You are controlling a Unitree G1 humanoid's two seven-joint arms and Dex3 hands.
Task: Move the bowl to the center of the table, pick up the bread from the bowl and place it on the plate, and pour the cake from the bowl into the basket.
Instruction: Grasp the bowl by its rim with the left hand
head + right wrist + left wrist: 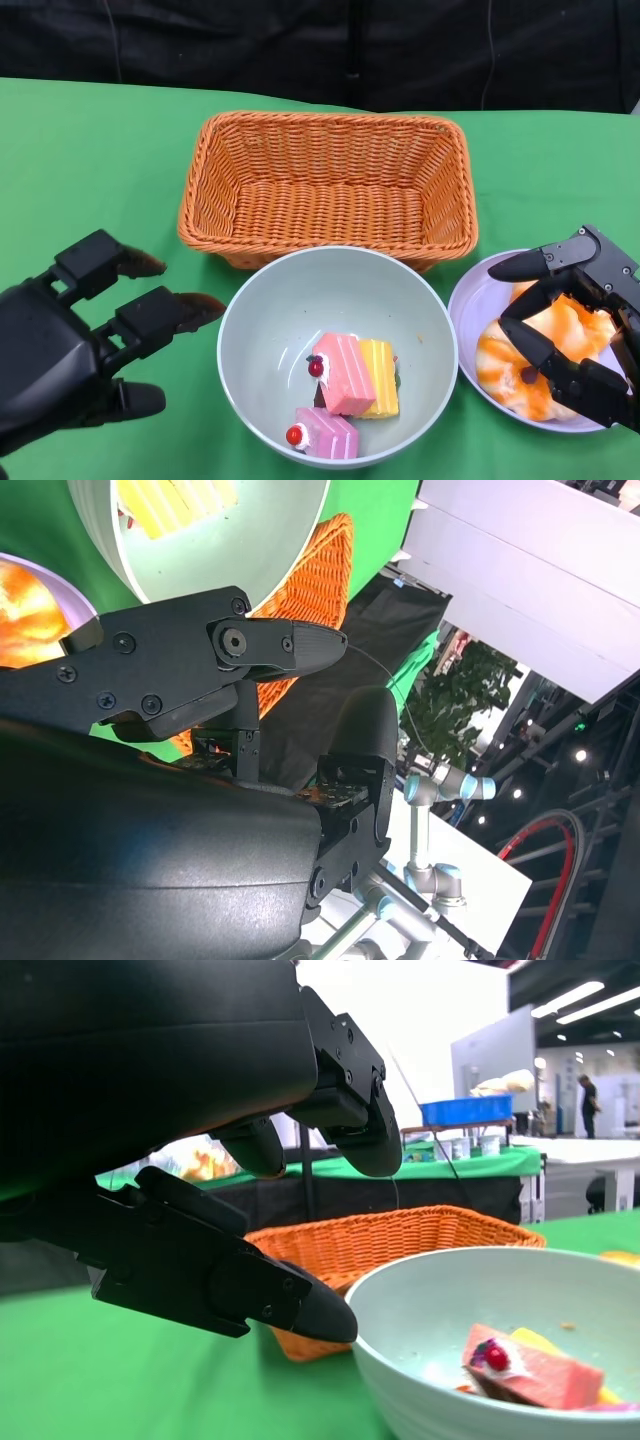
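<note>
My gripper is going to pour, and a dark brown edge [319, 397] shows under the pink cake. I should expect a hidden brown cake piece to tumble out when I pour.
The pale green bowl [340, 285] stands at the near middle of the table, just in front of the orange wicker basket [205, 200]. Pink and yellow cake pieces [345, 375] lie in the bowl. To its right, orange-and-white bread [500, 365] lies on the lavender plate [468, 310]. My right hand [590, 320] arches over the bread with its fingers spread, not closed on it. My left hand [70, 340] hovers left of the bowl, fingers apart and holding nothing. In the left wrist view the fingers [230, 1285] stop short of the bowl [450, 1300] and the cake [530, 1370].
The basket is empty, and its front wall nearly touches the bowl's far rim. Plate and bowl sit almost rim to rim. Green cloth covers the table, with bare room at far left. A dark backdrop runs behind the table.
</note>
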